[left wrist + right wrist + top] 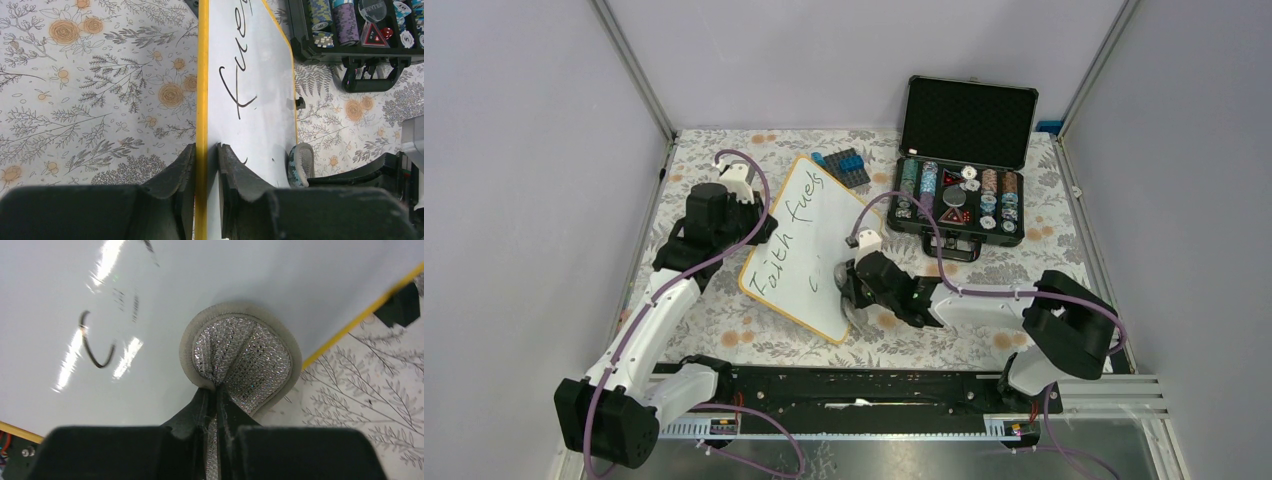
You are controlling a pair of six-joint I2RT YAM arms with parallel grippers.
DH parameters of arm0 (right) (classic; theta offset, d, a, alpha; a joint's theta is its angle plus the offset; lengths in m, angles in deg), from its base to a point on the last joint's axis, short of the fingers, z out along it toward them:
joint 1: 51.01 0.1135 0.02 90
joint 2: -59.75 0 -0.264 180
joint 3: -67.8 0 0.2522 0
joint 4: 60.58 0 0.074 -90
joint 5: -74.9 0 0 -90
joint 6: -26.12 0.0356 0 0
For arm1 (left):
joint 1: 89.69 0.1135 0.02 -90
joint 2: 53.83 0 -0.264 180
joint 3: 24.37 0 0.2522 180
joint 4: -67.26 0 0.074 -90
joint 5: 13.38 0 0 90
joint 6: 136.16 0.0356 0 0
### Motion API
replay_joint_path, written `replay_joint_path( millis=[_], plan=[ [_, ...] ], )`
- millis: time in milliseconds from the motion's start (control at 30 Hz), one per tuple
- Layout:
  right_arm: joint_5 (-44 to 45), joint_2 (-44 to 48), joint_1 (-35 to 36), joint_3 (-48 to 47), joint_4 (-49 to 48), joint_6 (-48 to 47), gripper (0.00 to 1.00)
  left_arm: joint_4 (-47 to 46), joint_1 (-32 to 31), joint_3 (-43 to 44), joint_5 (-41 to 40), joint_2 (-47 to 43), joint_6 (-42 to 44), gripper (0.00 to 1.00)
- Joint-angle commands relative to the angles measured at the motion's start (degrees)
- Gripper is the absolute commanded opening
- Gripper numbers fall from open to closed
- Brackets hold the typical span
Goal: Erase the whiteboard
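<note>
The eraser pad (840,274) is next to the whiteboard's yellow rim, and a curved black stroke (815,285) is still there farther in. My right gripper should wipe the pad back over that stroke.
The whiteboard (832,228) lies slanted on the floral cloth, with black handwriting (786,246) along its left half. My left gripper (749,226) is shut on the board's yellow left rim, one finger on each side, as the left wrist view (206,151) shows. My right gripper (851,288) is shut on a round silver glitter eraser pad (245,357) with a grey rim. The pad rests on the board's near right corner, by the yellow rim. A curved black stroke (95,347) and faint smudges remain left of the pad. The pad also shows in the left wrist view (301,164).
An open black chip case (964,190) with several stacks of chips stands at the back right, close to the board's far edge. A blue and black block (844,165) lies behind the board. A black rail (854,385) runs along the near edge.
</note>
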Motion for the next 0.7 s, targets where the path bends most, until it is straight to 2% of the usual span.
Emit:
replay_joint_path(
  millis=[0, 267, 467, 667],
  plan=[
    [3.4, 2.0, 0.0, 1.8, 5.2, 0.7, 0.00, -0.9, -1.2, -0.6, 1.0, 0.7, 1.1, 0.00],
    [-2.8, -3.0, 0.1, -9.4, 6.8, -3.0, 0.00, -1.0, -1.4, -0.6, 0.6, 2.2, 1.4, 0.00],
    [-5.9, -8.0, 0.1, -21.3, 7.7, -5.8, 0.00, -0.9, -1.6, -1.0, -0.3, 1.6, 1.5, 0.00],
    [-4.4, -10.6, -0.1, -24.7, 6.5, -7.1, 0.00, -1.0, -2.1, -0.8, 0.3, 1.7, 1.5, 0.00]
  ],
)
